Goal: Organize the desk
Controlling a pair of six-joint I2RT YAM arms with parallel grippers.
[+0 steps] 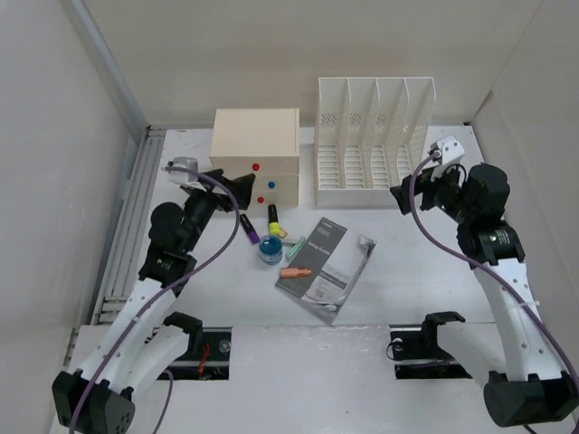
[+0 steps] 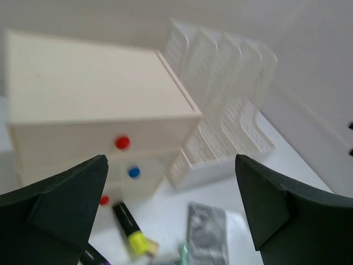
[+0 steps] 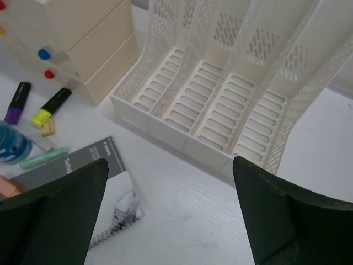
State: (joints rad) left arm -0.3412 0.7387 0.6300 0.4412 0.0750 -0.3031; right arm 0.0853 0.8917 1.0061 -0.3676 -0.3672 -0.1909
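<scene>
The booklet's thin edge (image 1: 359, 269) lies flat against the desk, so next my left gripper presses the booklet's dark cover (image 1: 313, 255) still while my right gripper takes that thin edge.
The desk (image 1: 407, 262) is a wide white tabletop. On its middle lie a grey booklet (image 1: 324, 262), a yellow highlighter (image 1: 272, 217), a purple highlighter (image 1: 249, 229), a blue round bottle (image 1: 270, 249), a green marker (image 1: 291, 244) and an orange marker (image 1: 296, 271). My left gripper (image 1: 242, 190) is open and empty, above the desk in front of the drawer box. In the left wrist view (image 2: 171, 165) it faces the drawers and the yellow highlighter (image 2: 131, 227). My right gripper (image 1: 398, 194) is open and empty by the rack's front right corner. The right wrist view (image 3: 169, 163) shows the booklet (image 3: 94, 182) below left.
A cream drawer box (image 1: 255, 163) with red and blue knobs stands at the back. A white slotted file rack (image 1: 373, 136) stands to its right, its slots empty in the right wrist view (image 3: 220, 105). Walls close in the left, right and back.
</scene>
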